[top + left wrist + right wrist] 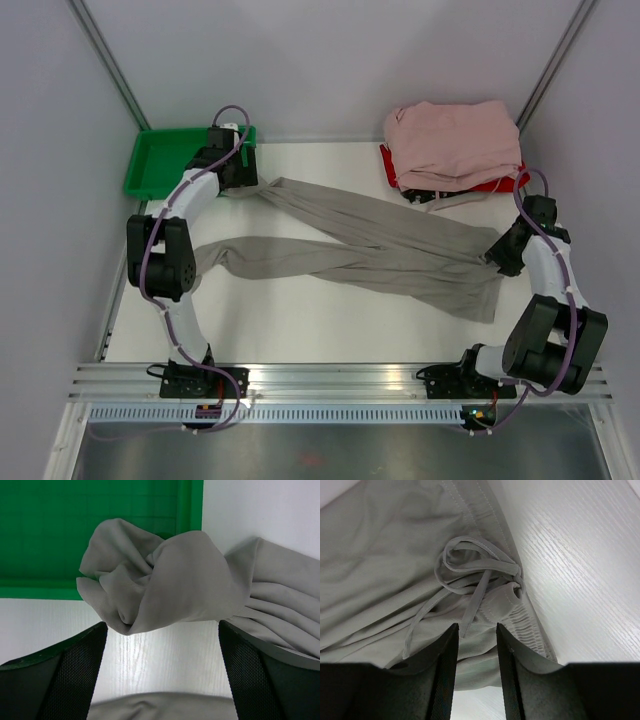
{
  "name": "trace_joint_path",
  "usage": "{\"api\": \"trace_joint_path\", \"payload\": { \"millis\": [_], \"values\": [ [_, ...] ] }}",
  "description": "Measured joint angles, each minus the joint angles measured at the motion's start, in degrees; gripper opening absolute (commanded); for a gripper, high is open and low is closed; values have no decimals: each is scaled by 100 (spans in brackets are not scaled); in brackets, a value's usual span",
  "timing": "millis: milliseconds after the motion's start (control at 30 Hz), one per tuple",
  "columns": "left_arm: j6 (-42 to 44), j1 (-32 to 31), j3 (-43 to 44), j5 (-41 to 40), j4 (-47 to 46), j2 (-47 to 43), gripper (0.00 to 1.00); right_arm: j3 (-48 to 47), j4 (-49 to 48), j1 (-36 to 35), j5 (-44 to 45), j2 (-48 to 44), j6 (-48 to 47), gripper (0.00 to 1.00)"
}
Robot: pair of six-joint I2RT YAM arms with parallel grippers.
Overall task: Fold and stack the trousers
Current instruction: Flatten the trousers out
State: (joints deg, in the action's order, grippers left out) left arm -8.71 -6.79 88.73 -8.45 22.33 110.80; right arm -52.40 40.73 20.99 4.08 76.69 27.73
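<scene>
The far leg's bunched cuff [135, 575] lies across the green tray's edge, so my left gripper should grasp the cuff and pull it clear to the second leg's end [207, 257].
The grey-beige trousers [370, 245] lie across the table, the two legs running left and the waist at the right. My left gripper [238, 184] is at the far leg's end beside the green tray. In the left wrist view that gripper [162, 626] stands open, and the bunched cuff [165, 580] sits just ahead of the fingertips, partly over the tray's edge. My right gripper [497, 258] is over the waist. In the right wrist view it [477, 627] is open a finger's width above the elastic waistband [525, 620], with the drawstring [470, 575] just ahead.
A green tray [160, 160] stands at the back left corner. A heap of pale pink garments [455, 140] rests on a red tray [386, 162] at the back right. The second trouser leg [260, 255] runs toward the left arm.
</scene>
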Motion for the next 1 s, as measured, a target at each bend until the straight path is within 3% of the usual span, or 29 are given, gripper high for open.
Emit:
{"api": "trace_joint_path", "payload": {
  "millis": [200,300,400,433,600,667,1000],
  "values": [
    [387,127,114,-46,-37,260,94,-221,-66,0,-133,229,-13,43],
    [396,170,37,-22,-179,372,86,-278,-120,0,-170,354,-13,43],
    [413,179,-22,55,-350,439,70,-354,-140,0,-195,476,-13,43],
    [422,179,-22,109,-422,457,58,-374,-149,0,-199,507,-13,43],
    [457,177,-22,240,-796,476,25,-409,-249,0,-258,616,-11,43],
    [420,177,-22,269,-927,476,3,-442,-267,0,-273,664,-11,43],
    [398,179,-81,11,-870,280,2,-745,-363,0,-238,970,-7,43]
  ]
}}
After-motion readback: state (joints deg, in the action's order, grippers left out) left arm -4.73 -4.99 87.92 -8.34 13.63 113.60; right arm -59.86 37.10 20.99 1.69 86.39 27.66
